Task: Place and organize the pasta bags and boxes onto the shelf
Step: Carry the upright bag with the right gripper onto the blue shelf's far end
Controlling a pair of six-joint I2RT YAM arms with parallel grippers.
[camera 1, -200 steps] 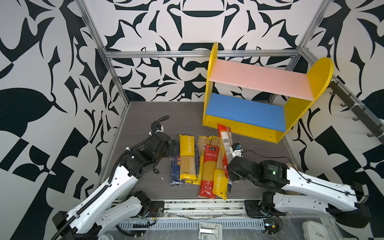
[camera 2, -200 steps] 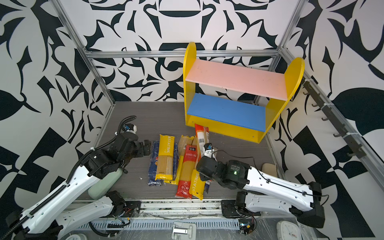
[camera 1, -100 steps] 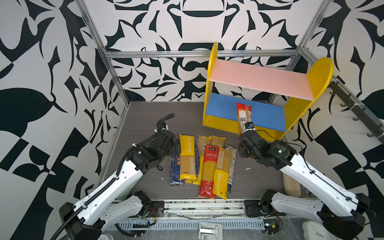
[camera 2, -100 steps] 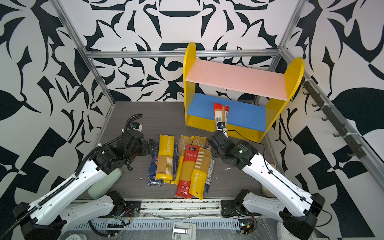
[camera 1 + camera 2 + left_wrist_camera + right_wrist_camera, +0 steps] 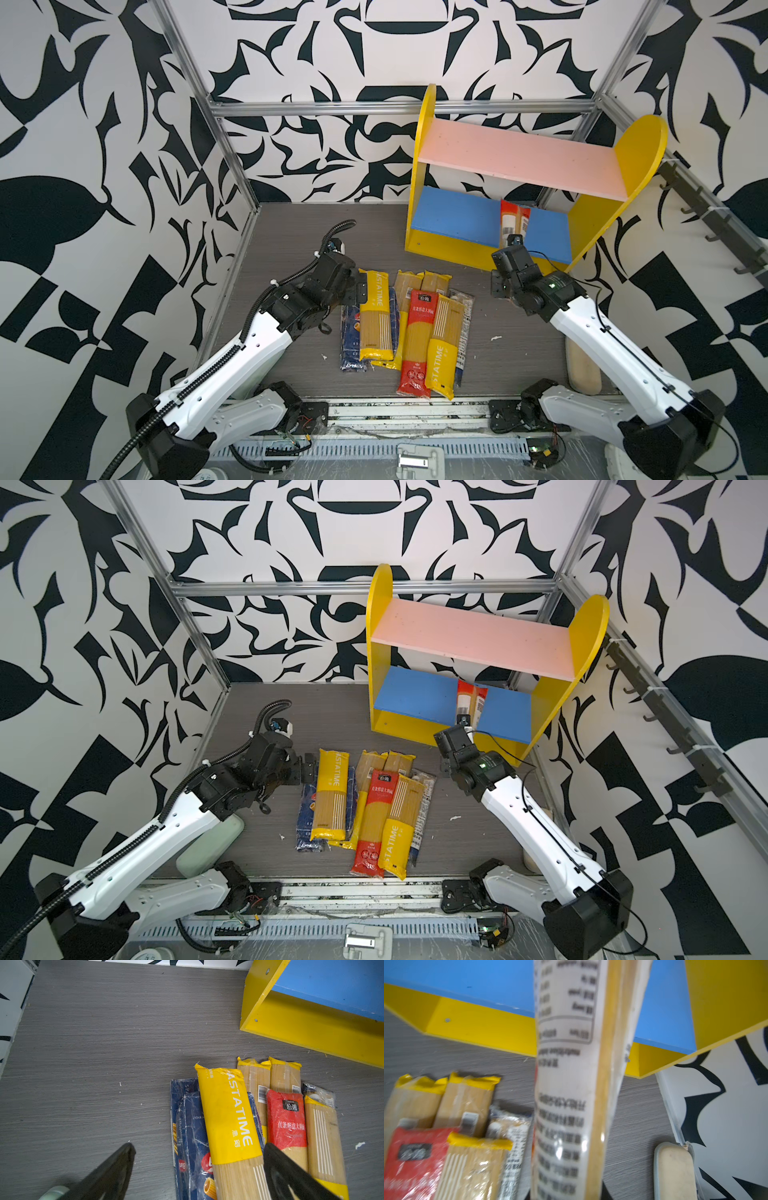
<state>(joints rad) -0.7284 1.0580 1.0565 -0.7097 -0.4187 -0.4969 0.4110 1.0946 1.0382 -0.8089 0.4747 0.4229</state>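
The red-ended bag (image 5: 514, 218) is pointing end-first over the clear blue board, so my right gripper should now bring the bag in until it lies next to the yellow side (image 5: 589, 220) near the hooks.
The shelf (image 5: 519, 164) stands at the back right, with yellow sides, a pink upper board and a blue lower board (image 5: 415, 696). My right gripper (image 5: 515, 244) is shut on a red-ended spaghetti bag (image 5: 514, 219) (image 5: 571, 1084). The bag's far end reaches over the blue board, under the pink one. The other bags lie in a pile on the floor: a yellow bag (image 5: 228, 1115), a red bag (image 5: 286, 1120) and more beside them. Dark blue pasta boxes (image 5: 189, 1126) lie under the yellow bag. My left gripper (image 5: 199, 1147) hangs open over the pile's far-left end, straddling box and yellow bag.
A pale green pad (image 5: 210, 845) lies under the left arm. A beige pad (image 5: 584, 370) lies by the right wall. A rail of hooks (image 5: 715, 232) runs along that wall. Bare grey floor (image 5: 104, 1043) stretches left of the pile and shelf.
My right gripper has lifted the red-ended bag off the pile and carried it back to the shelf's blue board. The left arm has edged toward the pile's far end.
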